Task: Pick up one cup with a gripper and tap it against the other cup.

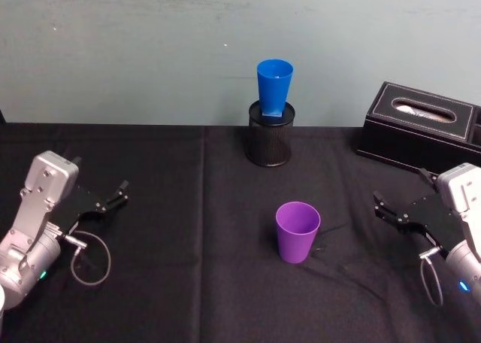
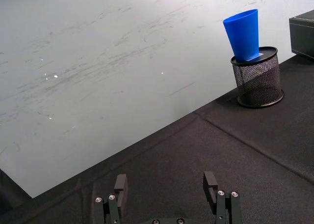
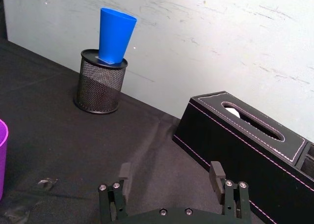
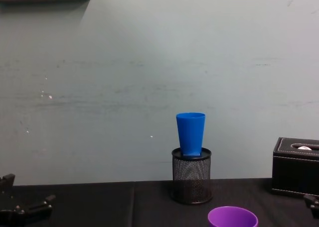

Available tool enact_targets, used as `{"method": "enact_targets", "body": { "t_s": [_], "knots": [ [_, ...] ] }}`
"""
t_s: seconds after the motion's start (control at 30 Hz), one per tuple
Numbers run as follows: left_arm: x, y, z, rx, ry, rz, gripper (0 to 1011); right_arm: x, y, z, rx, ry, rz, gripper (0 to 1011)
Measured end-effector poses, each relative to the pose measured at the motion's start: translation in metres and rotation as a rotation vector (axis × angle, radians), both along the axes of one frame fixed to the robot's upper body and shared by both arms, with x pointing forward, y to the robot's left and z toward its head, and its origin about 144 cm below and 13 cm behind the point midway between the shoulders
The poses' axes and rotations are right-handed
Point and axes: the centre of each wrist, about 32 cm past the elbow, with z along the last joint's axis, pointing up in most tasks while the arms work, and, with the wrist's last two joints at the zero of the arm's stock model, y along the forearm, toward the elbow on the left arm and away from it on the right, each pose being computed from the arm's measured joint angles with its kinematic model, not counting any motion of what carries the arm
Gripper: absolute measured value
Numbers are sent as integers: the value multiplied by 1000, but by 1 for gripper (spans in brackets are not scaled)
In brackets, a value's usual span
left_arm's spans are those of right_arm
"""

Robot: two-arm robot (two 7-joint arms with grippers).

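Observation:
The blue cup [image 4: 190, 133] will stay upright on the pen holder when I tap it, because a pale tape-like patch [image 3: 105, 61] shows under the cup's base.
The purple cup [image 1: 297, 232] stands upright on the black cloth near the table's middle, and its rim shows low in the chest view [image 4: 233, 218]. The blue cup [image 1: 274, 87] stands upright on the flat, closed top of an upturned black wire-mesh pen holder [image 1: 270, 135] at the back centre; the left wrist view [image 2: 243, 33] and right wrist view [image 3: 116, 35] catch it too. My left gripper [image 1: 101, 179] rests open at the left side, far from both cups. My right gripper [image 1: 400, 191] rests open to the right of the purple cup, nothing between its fingers.
A black tissue box [image 1: 421, 125] stands at the back right, close behind my right gripper. A pale wall runs along the table's far edge. Open black cloth lies between both grippers and the purple cup.

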Motion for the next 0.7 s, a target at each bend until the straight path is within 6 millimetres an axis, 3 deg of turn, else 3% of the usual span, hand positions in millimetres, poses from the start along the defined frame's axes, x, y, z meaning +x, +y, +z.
{"method": "enact_targets", "body": {
  "t_s": [0.47,0.7],
  "knots": [
    [0,0,0,0,0,0,1011,0,0,0,0,0,0,1003],
    [0,0,0,0,0,0,1011,-5,-39,5,78,19,134,1003]
  ]
}}
